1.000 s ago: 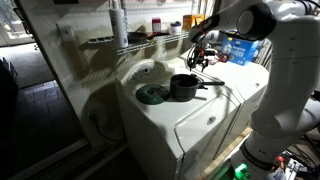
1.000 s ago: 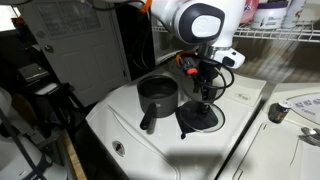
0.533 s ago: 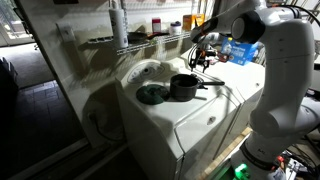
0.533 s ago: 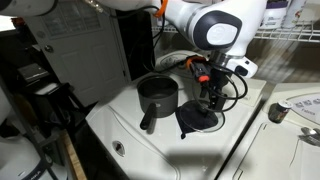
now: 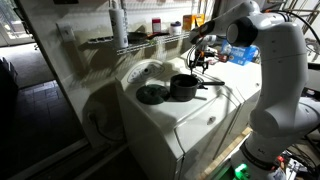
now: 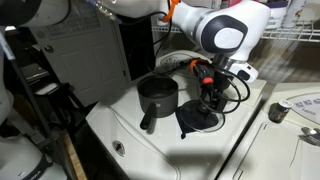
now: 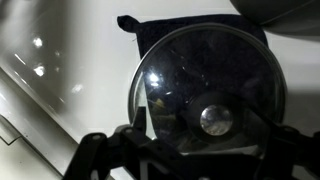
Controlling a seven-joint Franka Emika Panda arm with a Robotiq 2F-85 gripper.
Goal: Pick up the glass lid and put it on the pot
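The glass lid's knob is nearer to one finger. My gripper should stay open and line up its middle over the knob before it closes and lifts.
The glass lid is a dark round disc lying flat on the white washer top, beside the pot. It also shows in the other exterior view, and it fills the wrist view with its knob low and right of centre. The black pot stands upright with its long handle sticking out. My gripper hangs above the lid without touching it. Its dark fingers stand wide apart at the bottom of the wrist view, open and empty.
A raised white control panel rises behind the lid. A wire shelf with bottles runs along the back wall. A second white machine stands alongside with a small metal item on it. The floor beside the washer is dark and mostly bare.
The arm's upper links have swung, and the gripper has shifted slightly over the lid. Lid and pot have not moved.
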